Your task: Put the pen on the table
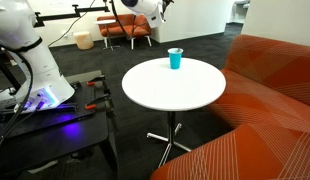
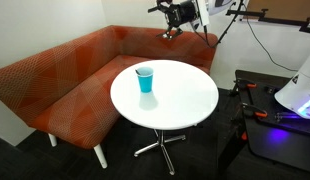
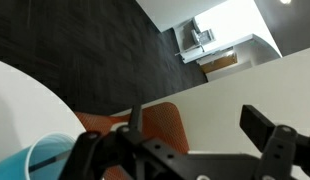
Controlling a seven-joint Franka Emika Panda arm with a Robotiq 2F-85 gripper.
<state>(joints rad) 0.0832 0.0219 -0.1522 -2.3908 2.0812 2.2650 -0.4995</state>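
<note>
I need to lower my gripper and tilt its fingers down to the cup's opening (image 2: 145,71), because it hangs high and points past the cyan cup (image 3: 49,157) toward the sofa.
The round white table (image 1: 185,95) (image 2: 180,105) stands on its metal pedestal and carries a cyan cup (image 1: 175,59) (image 2: 145,80). A dark pen stands in the cyan cup. My gripper (image 1: 163,8) (image 2: 173,22) hangs high above the table's far side, well clear of the cup. In the wrist view the gripper (image 3: 195,125) is open, its two dark fingers (image 3: 263,128) spread wide with nothing between them. The cup's rim (image 3: 45,160) and a part of the table top (image 3: 15,105) show at the lower left.
An orange corner sofa (image 1: 275,95) (image 2: 55,75) wraps round the table. The dark bench (image 1: 55,125) (image 2: 285,135) with the robot base stands beside it. Orange chairs (image 1: 125,30) sit far back on dark carpet.
</note>
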